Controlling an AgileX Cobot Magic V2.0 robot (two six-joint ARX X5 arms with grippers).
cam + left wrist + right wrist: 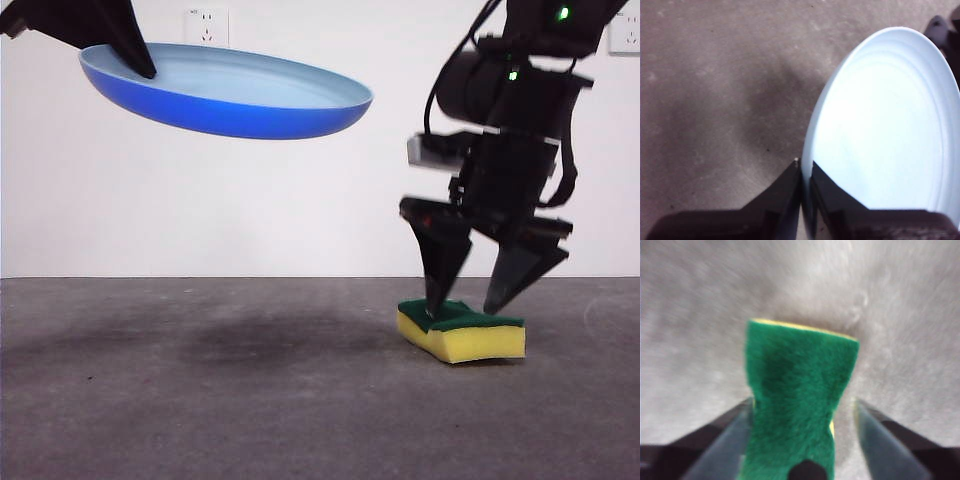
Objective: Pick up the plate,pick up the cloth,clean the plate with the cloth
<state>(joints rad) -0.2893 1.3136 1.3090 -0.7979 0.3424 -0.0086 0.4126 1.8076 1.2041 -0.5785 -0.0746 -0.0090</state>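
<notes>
The green top narrows (792, 402) toward its middle, so the cloth (463, 338) will bunch into a thin waist with ends that flare out when the robot lifts it.
The light-blue plate (225, 90) hangs tilted in the air at the upper left. My left gripper (135, 55) is shut on its rim. In the left wrist view the plate (880, 130) fills the right side, and the left gripper (805, 172) pinches its edge. The cloth, a yellow sponge with a green top (465, 335), lies flat on the table at the right. My right gripper (466, 305) is open just above it, one jaw on each side. In the right wrist view the sponge's green top (797, 390) sits between the open jaws of the right gripper (803, 405).
The grey table top (200, 400) stretches under the plate. A white wall with sockets (207, 27) stands behind. The tip of the right arm (940, 27) shows past the plate in the left wrist view.
</notes>
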